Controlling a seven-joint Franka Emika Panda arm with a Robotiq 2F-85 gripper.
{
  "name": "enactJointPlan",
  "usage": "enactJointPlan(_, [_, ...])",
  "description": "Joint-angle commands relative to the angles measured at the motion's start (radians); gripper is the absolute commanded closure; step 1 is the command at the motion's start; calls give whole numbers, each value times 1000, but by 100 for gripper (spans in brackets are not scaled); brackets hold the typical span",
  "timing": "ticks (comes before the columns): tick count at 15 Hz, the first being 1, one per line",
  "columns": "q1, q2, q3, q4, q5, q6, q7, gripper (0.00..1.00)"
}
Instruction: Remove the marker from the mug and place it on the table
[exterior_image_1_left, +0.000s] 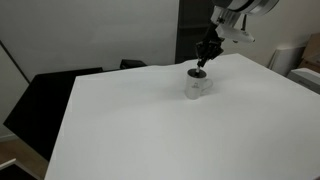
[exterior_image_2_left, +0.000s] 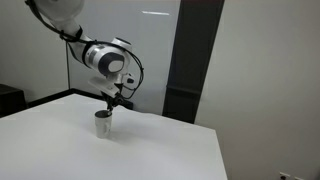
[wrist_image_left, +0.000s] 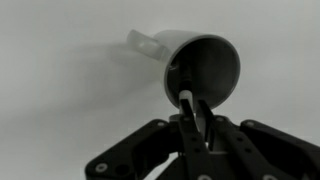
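Note:
The marker's light end (wrist_image_left: 185, 96) is off to one side of the robot's closed fingers, so next the gripper opens, centers itself over the marker and closes around it before lifting.
The small white mug (exterior_image_1_left: 197, 86) stands on the white table (exterior_image_1_left: 150, 130), toward its far side, and shows in both exterior views (exterior_image_2_left: 104, 125). My gripper (exterior_image_1_left: 204, 60) hangs straight above the mug's mouth (exterior_image_2_left: 113, 99). In the wrist view the mug (wrist_image_left: 215, 60) shows its dark inside and its handle points to the upper left. The gripper's fingers (wrist_image_left: 195, 108) are closed together at the mug's rim beside the marker (wrist_image_left: 186, 98), not on it. The marker is a thin stick with a light end, and its lower part is still inside the mug.
A black surface (exterior_image_1_left: 50, 100) adjoins one edge of the table. A dark tall panel (exterior_image_2_left: 190, 60) stands behind the table's far edge. Grey-white equipment (exterior_image_1_left: 300, 60) sits past the table's far corner. Bare tabletop (exterior_image_2_left: 60, 150) surrounds the mug.

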Motion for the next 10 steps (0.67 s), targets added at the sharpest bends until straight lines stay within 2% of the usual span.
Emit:
enactJointPlan(1, [-6, -25, -5, 3, -11, -28, 37, 99])
enactJointPlan(3, [0, -25, -15, 5, -23, -35, 48, 98])
enactJointPlan(4, [0, -24, -14, 7, -27, -41, 40, 62])
enactJointPlan(6, [-4, -18, -11, 12, -27, -51, 33, 58])
enactJointPlan(10, [-2, -8, -10, 13, -29, -49, 29, 33])
